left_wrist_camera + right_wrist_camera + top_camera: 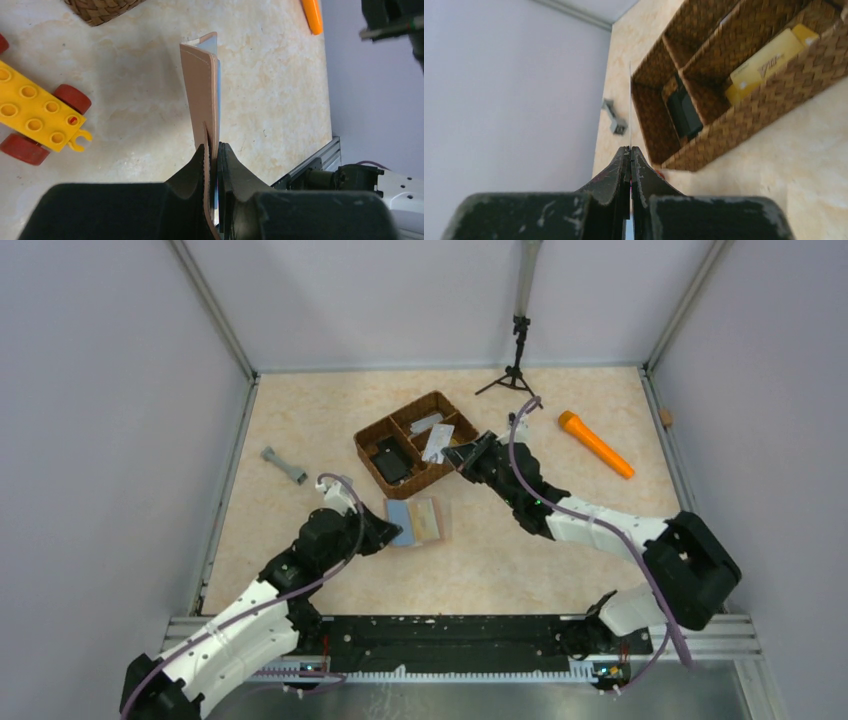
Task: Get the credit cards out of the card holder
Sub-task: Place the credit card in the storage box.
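I should keep moving my right gripper toward the pale cards' compartment [425,422] and let go of the thin card [436,444] there, because the card is clear of the holder and over the basket.
The tan card holder [417,522] is held open above the table, its pale blue-grey inside facing up. My left gripper [388,528] is shut on its left edge. In the left wrist view the holder [202,85] stands edge-on between the fingers of the left gripper [214,146], with a blue-grey layer behind the tan one. My right gripper [462,453] is shut on a thin pale card [437,445] and holds it over the woven basket [395,415]. In the right wrist view the card [630,100] shows as a thin edge rising from the right gripper [630,148].
The basket [744,120] holds a black object [684,112], a yellow card-like piece [769,60] and pale cards [428,424]. A yellow toy brick car [35,117] sits beside the holder. An orange torch [595,444], a grey part [284,465] and a small tripod [515,370] stand around.
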`<state>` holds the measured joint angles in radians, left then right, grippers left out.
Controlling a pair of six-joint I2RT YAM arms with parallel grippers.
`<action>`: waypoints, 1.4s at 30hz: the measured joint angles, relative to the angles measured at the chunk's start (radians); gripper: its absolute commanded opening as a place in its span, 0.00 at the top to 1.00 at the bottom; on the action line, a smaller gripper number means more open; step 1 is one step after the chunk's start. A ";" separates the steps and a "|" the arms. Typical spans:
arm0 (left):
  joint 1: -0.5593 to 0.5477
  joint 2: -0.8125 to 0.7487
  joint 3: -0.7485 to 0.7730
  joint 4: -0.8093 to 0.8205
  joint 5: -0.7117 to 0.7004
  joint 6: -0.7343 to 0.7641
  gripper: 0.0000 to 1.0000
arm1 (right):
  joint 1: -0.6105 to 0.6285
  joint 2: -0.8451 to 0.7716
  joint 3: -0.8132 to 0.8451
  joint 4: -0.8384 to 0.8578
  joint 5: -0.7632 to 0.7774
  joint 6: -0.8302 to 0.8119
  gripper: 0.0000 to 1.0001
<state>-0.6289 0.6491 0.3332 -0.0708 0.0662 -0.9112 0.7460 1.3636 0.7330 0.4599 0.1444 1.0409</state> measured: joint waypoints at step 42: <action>0.006 -0.117 0.058 -0.275 -0.008 0.156 0.96 | -0.018 0.756 0.519 0.260 0.378 0.325 0.62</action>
<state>-0.6231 0.5320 0.3912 -0.3454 0.0586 -0.7551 0.7280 2.1197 1.2518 0.7197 0.5224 1.3659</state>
